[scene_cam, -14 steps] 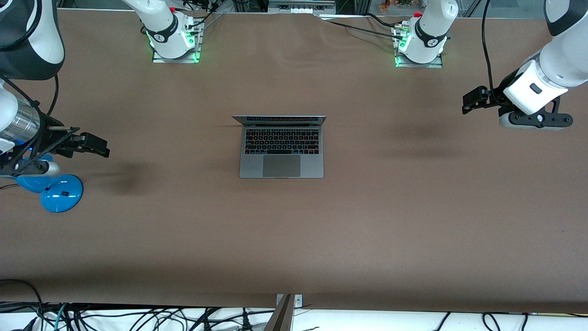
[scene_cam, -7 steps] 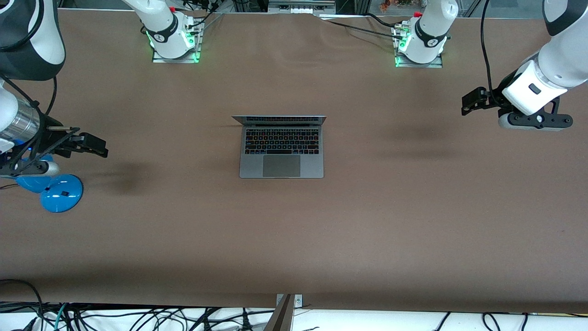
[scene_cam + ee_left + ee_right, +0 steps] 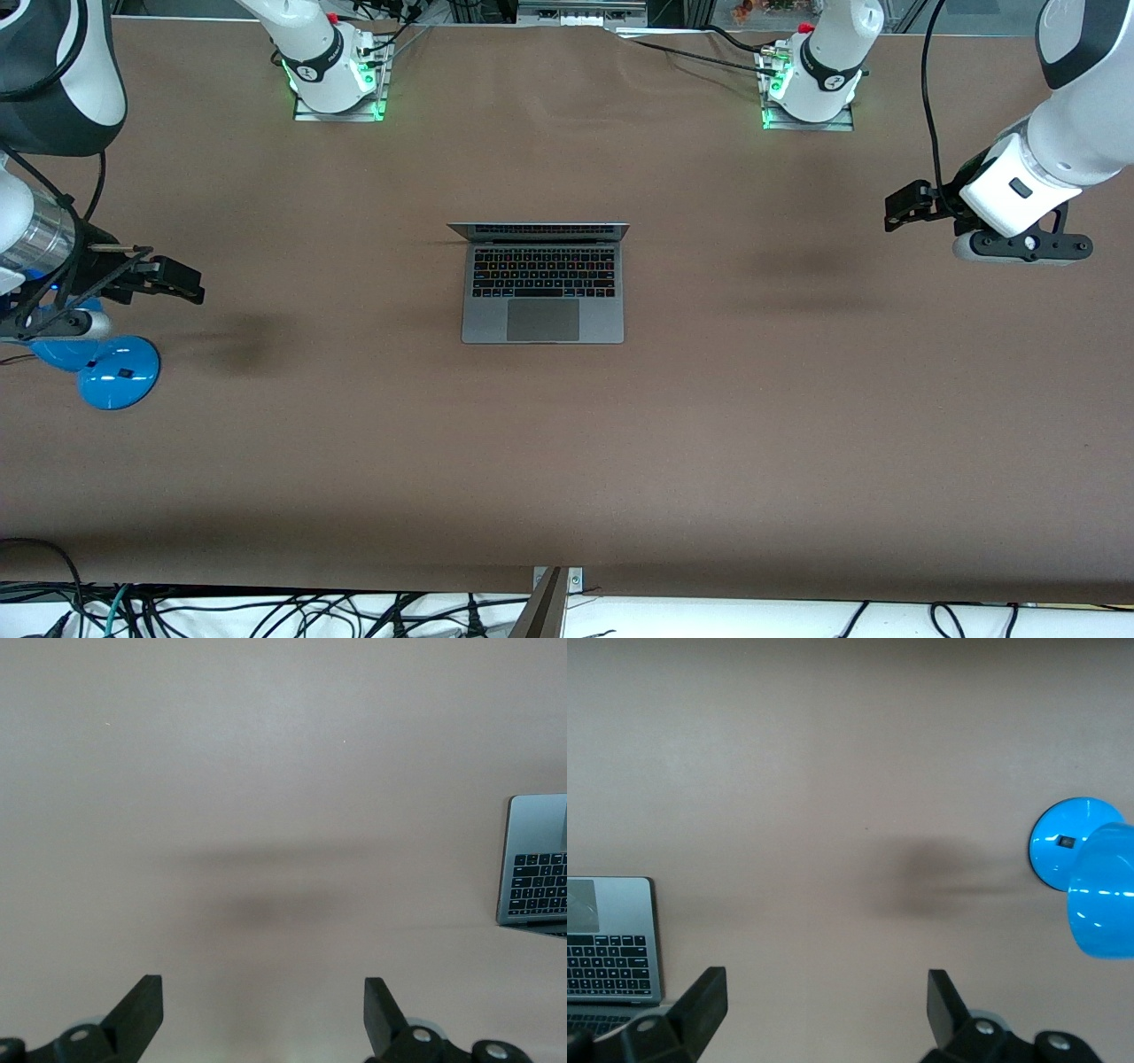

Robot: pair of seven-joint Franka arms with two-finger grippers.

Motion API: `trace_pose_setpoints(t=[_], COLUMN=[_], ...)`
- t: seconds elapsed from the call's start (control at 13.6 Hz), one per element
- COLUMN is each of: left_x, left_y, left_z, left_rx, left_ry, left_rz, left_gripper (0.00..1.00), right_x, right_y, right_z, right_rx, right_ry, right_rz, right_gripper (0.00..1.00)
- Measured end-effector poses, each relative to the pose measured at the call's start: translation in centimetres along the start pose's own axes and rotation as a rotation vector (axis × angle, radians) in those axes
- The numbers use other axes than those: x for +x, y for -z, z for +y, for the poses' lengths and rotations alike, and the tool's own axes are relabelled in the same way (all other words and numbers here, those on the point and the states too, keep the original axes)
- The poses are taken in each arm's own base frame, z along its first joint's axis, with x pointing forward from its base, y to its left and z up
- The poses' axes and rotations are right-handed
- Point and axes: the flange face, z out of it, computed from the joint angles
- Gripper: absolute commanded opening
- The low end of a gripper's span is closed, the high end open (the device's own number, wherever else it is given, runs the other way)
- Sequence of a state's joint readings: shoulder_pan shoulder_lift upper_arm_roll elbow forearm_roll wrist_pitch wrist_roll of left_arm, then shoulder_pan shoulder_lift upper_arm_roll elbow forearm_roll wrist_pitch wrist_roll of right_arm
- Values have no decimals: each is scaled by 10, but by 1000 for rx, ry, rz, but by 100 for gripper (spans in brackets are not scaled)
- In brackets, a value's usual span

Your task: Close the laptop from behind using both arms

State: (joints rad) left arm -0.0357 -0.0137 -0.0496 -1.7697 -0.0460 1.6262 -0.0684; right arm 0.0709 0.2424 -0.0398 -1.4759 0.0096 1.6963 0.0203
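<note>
The lid's hinge (image 3: 544, 245) runs behind the keyboard. The laptop's lid (image 3: 539, 229) should swing down flat when I push it from behind, while the laptop's base stays where it is.
The grey laptop (image 3: 542, 283) sits open in the middle of the brown table, its lid upright on the side toward the robot bases, keyboard and trackpad facing the front camera. It shows at the edge of the left wrist view (image 3: 536, 861) and of the right wrist view (image 3: 609, 939). My left gripper (image 3: 897, 212) hangs open and empty over bare table at the left arm's end. My right gripper (image 3: 188, 285) hangs open and empty over bare table at the right arm's end. Both are well apart from the laptop. The jaws stand wide apart in both wrist views.
A blue desk lamp (image 3: 104, 370) stands at the right arm's end of the table, under the right arm; it also shows in the right wrist view (image 3: 1085, 873). The arm bases (image 3: 332, 75) stand along the table's edge farthest from the front camera. Cables lie past the nearest edge.
The left gripper has moved slightly away from the bases and toward the laptop. The right gripper has drifted slightly away from the laptop. The laptop has not moved.
</note>
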Motion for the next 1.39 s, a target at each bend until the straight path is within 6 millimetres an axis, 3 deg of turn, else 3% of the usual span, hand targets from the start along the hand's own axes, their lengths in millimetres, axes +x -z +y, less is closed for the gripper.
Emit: trace_pose_setpoints(t=[0.37, 0.73, 0.88, 1.03, 1.39], left_x=[0, -6, -9, -13, -21], left_y=[0, -2, -3, -4, -6], left_z=[5, 46, 65, 82, 113], left_rx=[1, 12, 15, 5, -10], left_ry=[-8, 0, -1, 4, 9], left_rz=[0, -2, -3, -7, -14], left_gripper=[100, 100, 100, 100, 100], right_x=[0, -3, -4, -5, -5], right_y=[0, -3, -3, -6, -27], right_z=[-1, -3, -9, -17, -40], right_rx=[-5, 7, 30, 63, 184], right_ry=[3, 3, 8, 11, 15], right_rz=[-1, -26, -32, -50, -124], right_gripper=[100, 99, 82, 54, 6])
